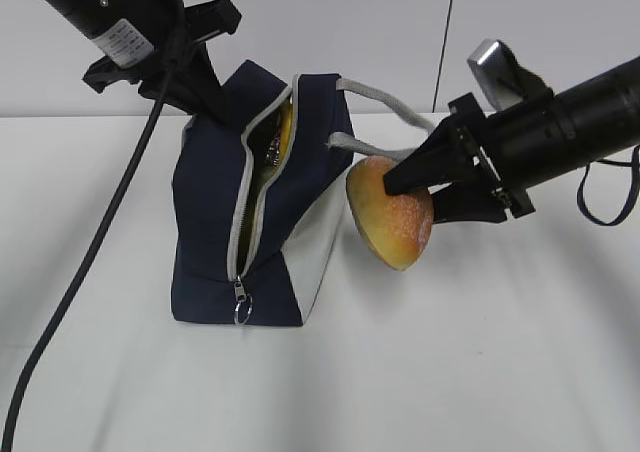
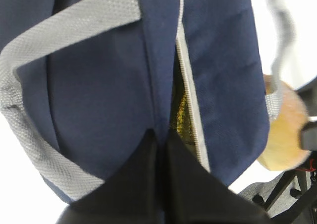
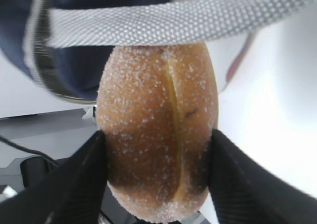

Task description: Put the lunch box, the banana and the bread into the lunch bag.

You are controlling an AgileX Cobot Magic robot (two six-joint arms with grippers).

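Next, my right gripper moves the bread clear of the grey handle (image 1: 371,149), which lies across above it, before lowering the bread into the bag's opening (image 1: 266,162).
The navy lunch bag (image 1: 215,232) stands on the white table with its grey zipper open. My left gripper (image 1: 205,100) is shut on the bag's top edge beside the zipper, its fingertips (image 2: 153,140) pinching navy fabric (image 2: 99,85). A yellow banana (image 1: 285,124) shows inside the opening. My right gripper (image 1: 405,197) is shut on the golden bread (image 1: 392,217), held in the air just right of the bag, under a grey handle (image 1: 385,102). In the right wrist view both fingers (image 3: 84,177) squeeze the bread (image 3: 158,130), with the handle strap (image 3: 173,21) across above it. The lunch box is out of view.
A black cable (image 1: 90,252) runs down the table's left side from the left arm. The zipper's ring pull (image 1: 243,312) hangs at the bag's near bottom corner. A white wall rises behind the table. White tabletop lies in front and to the right.
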